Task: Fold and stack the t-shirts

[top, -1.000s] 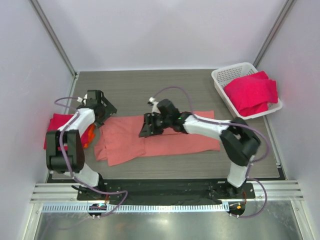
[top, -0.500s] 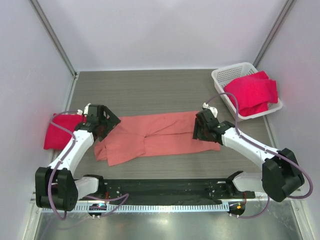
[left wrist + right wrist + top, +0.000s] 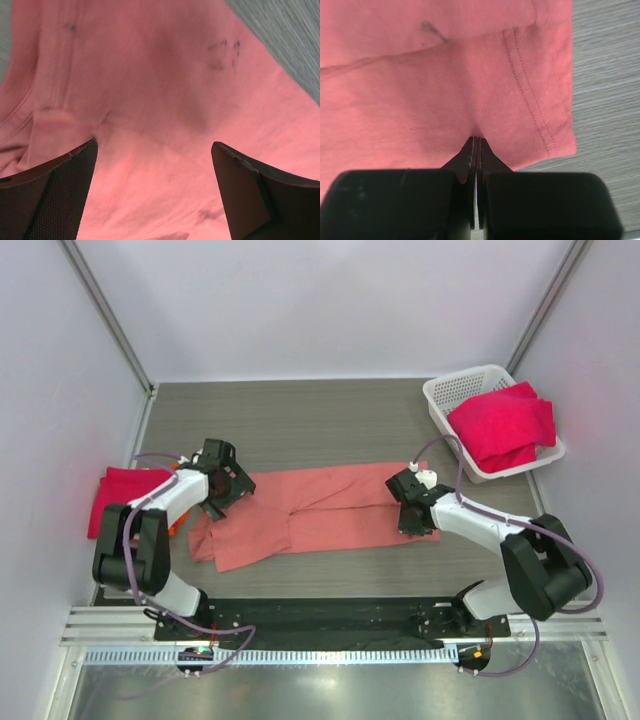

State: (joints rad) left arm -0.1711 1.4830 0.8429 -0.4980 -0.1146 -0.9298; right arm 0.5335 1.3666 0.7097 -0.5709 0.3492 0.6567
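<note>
My right gripper is holding the salmon-pink t-shirt [image 3: 427, 537] next to its hem, and the table in front is clear. I keep swinging that end of the t-shirt until it gets to the table's front edge [image 3: 316, 592].
A salmon-pink t-shirt [image 3: 320, 510] lies stretched out left to right across the middle of the table. My left gripper [image 3: 228, 488] hovers over its left end, jaws wide open, and only pink cloth [image 3: 150, 90] shows between the dark fingers [image 3: 60, 190]. My right gripper [image 3: 415, 515] is down at the shirt's right end, near the hem. In the right wrist view it [image 3: 477, 139] is shut on a small pucker of the pink cloth [image 3: 420, 90]. A folded crimson t-shirt [image 3: 120, 495] lies at the table's left edge. More crimson cloth [image 3: 503, 425] fills the basket.
The white mesh basket [image 3: 440, 400] stands at the back right corner. Grey wood-grain table [image 3: 605, 75] shows just beyond the shirt's right hem. Walls close in the table on the left, back and right.
The right gripper travelled from the shirt's middle to its right end and closed on the cloth. The left gripper shifted right onto the shirt's left end, staying open.
</note>
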